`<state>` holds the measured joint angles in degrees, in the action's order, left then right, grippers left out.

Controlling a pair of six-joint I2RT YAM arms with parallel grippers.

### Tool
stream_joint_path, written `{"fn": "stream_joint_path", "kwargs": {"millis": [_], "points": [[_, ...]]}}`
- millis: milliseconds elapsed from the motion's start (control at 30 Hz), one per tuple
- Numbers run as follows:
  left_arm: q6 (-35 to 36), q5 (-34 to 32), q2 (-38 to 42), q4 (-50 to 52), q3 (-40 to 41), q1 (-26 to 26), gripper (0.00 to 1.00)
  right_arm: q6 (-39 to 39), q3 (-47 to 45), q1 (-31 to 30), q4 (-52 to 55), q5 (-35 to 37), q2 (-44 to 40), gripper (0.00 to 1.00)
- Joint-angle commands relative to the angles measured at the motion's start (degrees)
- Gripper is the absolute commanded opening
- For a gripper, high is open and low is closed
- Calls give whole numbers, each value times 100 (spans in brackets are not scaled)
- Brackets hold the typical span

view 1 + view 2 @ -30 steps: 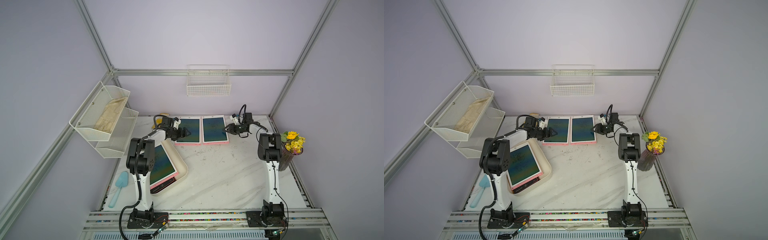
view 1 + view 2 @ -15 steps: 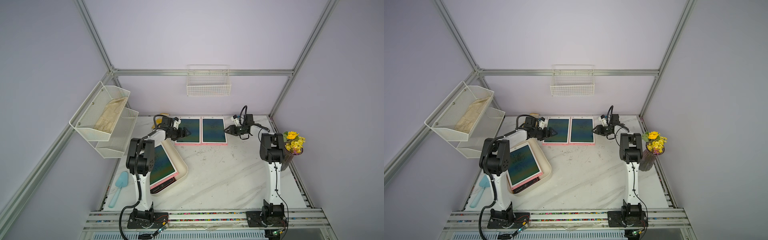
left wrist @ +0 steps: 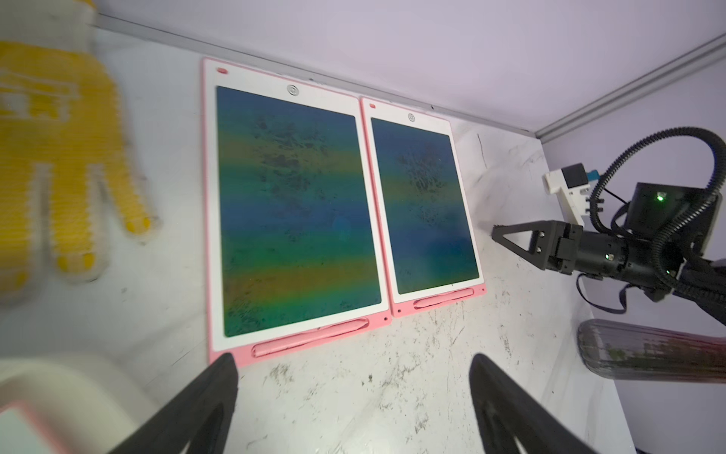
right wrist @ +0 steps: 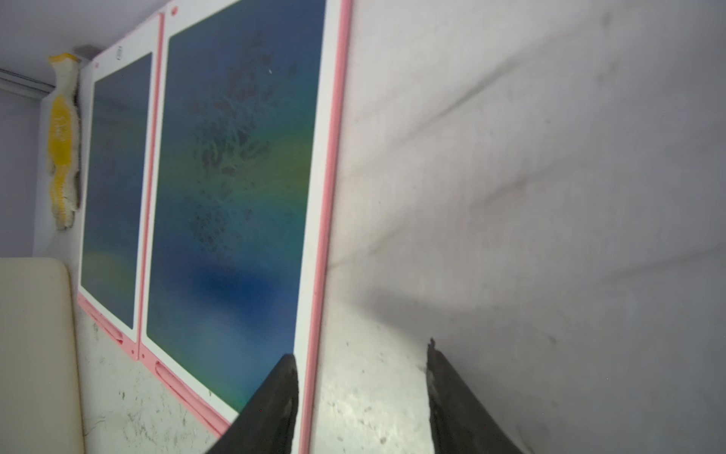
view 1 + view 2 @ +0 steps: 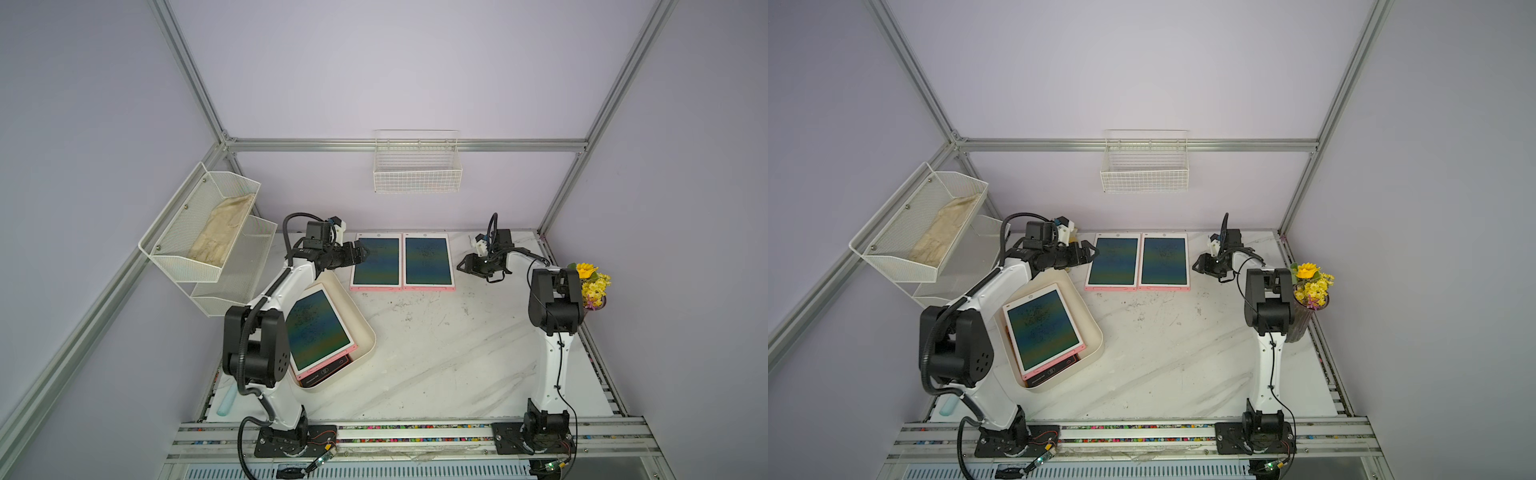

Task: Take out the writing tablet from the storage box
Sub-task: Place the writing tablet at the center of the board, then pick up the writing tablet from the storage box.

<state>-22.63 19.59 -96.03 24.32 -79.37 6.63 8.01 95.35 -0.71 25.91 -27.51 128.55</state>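
Note:
The storage box's pink tablet (image 5: 1044, 329) lies free over the darker one, so I keep moving my left gripper on to the pink tablet's edge (image 5: 1012, 339) by the scoop and close it there.
The cream storage box (image 5: 367, 335) (image 5: 1096, 335) stands at the left front. In it a pink-framed writing tablet (image 5: 316, 328) (image 5: 1040, 328) lies face up on a darker one. Two more tablets lie side by side at the back, the left tablet (image 5: 376, 259) (image 3: 298, 208) and the right tablet (image 5: 428, 259) (image 4: 235, 177). My left gripper (image 5: 365, 252) (image 3: 353, 359) hovers open beside the left tablet's outer edge, holding nothing. My right gripper (image 5: 459, 266) (image 4: 360, 350) is open just right of the right tablet, with bare table between its fingers.
A vase of yellow flowers (image 5: 592, 282) stands by the right arm. A mesh two-tier shelf (image 5: 208, 232) hangs on the left wall, a wire basket (image 5: 417, 170) on the back wall. A yellow glove (image 3: 51, 149) lies at the back left. A pale blue scoop (image 5: 226, 405) lies at the left front edge.
My right gripper has opened, let go of the right tablet and drawn back to the right. That tablet now lies flat beside the other. The left arm has risen.

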Motion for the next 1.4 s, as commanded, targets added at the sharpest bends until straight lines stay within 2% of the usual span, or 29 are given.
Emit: {"fn": "stream_joint_path", "kwargs": {"millis": [0, 200, 300, 433, 667, 1000, 1100, 1167, 1367], "points": [[-295, -877, 689, 614, 678, -249, 92, 106, -103, -522, 291, 509, -457, 54], [-665, -2112, 1921, 1796, 1405, -579, 93, 543, -77, -1664, 109, 447, -899, 54], [-736, -2631, 2401, 2225, 1648, -710, 96, 739, 145, -2317, -129, 341, -890, 55], [-830, -2645, 2741, 2456, 1964, -971, 99, 852, 758, -3142, -78, 297, -594, 54], [-826, -2383, 2350, 2747, 1986, -1102, 98, 786, 1950, -4111, 458, 671, 225, 55], [-835, -2288, 2223, 2844, 1811, -1121, 96, 702, 3158, -4594, 904, 925, 1259, 55], [-770, -2105, 2266, 2876, 1770, -1120, 95, 825, 3303, -4609, 916, 949, 1424, 54], [-749, -2006, 2345, 2899, 1775, -1120, 95, 867, 3425, -4611, 944, 830, 1566, 50], [-733, -2226, 2492, 2965, 1918, -1121, 96, 922, 3585, -4616, 944, 863, 1682, 49]]}}
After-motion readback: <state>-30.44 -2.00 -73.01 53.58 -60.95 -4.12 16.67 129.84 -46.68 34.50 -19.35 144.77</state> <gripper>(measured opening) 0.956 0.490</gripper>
